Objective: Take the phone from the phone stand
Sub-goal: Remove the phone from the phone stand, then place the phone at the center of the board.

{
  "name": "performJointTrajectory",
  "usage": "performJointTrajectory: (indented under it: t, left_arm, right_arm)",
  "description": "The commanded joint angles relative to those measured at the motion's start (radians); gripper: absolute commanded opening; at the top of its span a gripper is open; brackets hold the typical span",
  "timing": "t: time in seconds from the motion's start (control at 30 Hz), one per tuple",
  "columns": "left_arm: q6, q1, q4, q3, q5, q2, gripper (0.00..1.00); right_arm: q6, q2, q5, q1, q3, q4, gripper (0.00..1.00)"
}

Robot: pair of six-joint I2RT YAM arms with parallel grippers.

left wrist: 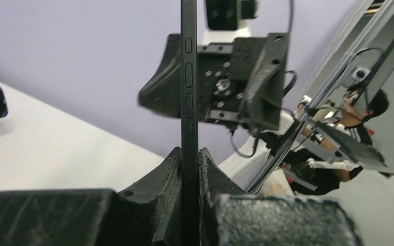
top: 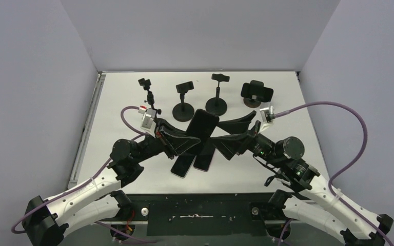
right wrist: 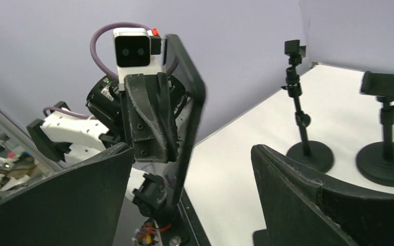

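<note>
The free space [top: 236,171] beside the flat phones is on the side of the robot's right gripper, so next the left gripper passes the held phone [top: 204,122] to the right gripper.
My left gripper [top: 182,138] is shut on the lower part of a black phone [top: 201,125] and holds it above the middle of the table. In the left wrist view the phone [left wrist: 189,102] stands edge-on, pinched between my two fingers [left wrist: 169,179]. My right gripper [top: 233,132] is open and empty, facing the phone from the right without touching it. In the right wrist view the phone [right wrist: 187,102] stands between and beyond its spread fingers [right wrist: 297,189]. Several black phone stands line the back; the far right stand [top: 256,93] carries another dark phone.
Two more black phones [top: 183,165] [top: 203,159] lie flat on the white table under the held one. Empty stands are a thin one [top: 149,97] and two round-based ones [top: 184,100] [top: 216,95]. Grey walls close in the table on three sides.
</note>
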Motion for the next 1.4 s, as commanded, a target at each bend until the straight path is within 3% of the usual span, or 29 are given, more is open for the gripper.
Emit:
performJointTrajectory:
  t: [0.0, 0.33, 0.47, 0.67, 0.7, 0.73, 0.77, 0.8, 0.87, 0.93, 1.17, 1.27, 1.37]
  left_arm:
    - [-0.103, -0.013, 0.295, 0.005, -0.066, -0.014, 0.00]
    - [-0.107, -0.023, 0.308, -0.016, -0.057, -0.025, 0.00]
    - [-0.103, -0.025, 0.301, -0.019, -0.049, -0.023, 0.00]
    - [-0.068, -0.025, 0.249, -0.007, -0.037, -0.021, 0.00]
    - [-0.048, -0.025, 0.224, -0.004, -0.036, -0.026, 0.00]
    - [-0.026, -0.025, 0.177, 0.001, -0.044, -0.036, 0.09]
    - [0.002, -0.025, 0.125, 0.003, -0.066, -0.052, 0.32]
    - [0.031, -0.024, 0.073, 0.003, -0.094, -0.072, 0.46]
    - [0.087, -0.024, -0.027, 0.006, -0.161, -0.128, 0.66]
    - [0.155, -0.022, -0.152, 0.011, -0.256, -0.179, 0.77]
    - [0.263, -0.021, -0.420, -0.001, -0.530, -0.320, 0.83]
    - [0.267, -0.021, -0.452, -0.021, -0.587, -0.348, 0.83]
    - [0.272, -0.022, -0.463, -0.030, -0.595, -0.356, 0.83]
  right_arm:
    - [0.165, 0.088, -0.020, 0.004, -0.022, 0.340, 0.86]
    - [0.350, 0.227, -0.060, 0.002, -0.091, 0.707, 0.62]
    - [0.386, 0.285, -0.095, 0.004, -0.070, 0.767, 0.53]
    - [0.377, 0.317, -0.148, 0.002, -0.025, 0.746, 0.16]
    - [0.358, 0.306, -0.147, 0.002, -0.017, 0.706, 0.10]
    - [0.327, 0.289, -0.141, 0.002, -0.007, 0.652, 0.07]
    - [0.286, 0.269, -0.129, 0.002, 0.006, 0.573, 0.04]
    - [0.226, 0.243, -0.113, 0.002, 0.024, 0.479, 0.01]
    - [0.135, 0.190, -0.056, 0.002, 0.051, 0.294, 0.00]
    - [0.073, 0.136, 0.021, 0.001, 0.062, 0.115, 0.00]
    - [0.011, 0.035, 0.311, -0.004, 0.031, -0.392, 0.00]
    - [0.024, 0.028, 0.375, -0.034, -0.059, -0.441, 0.00]
    - [0.065, 0.063, 0.268, -0.120, -0.113, -0.414, 0.00]
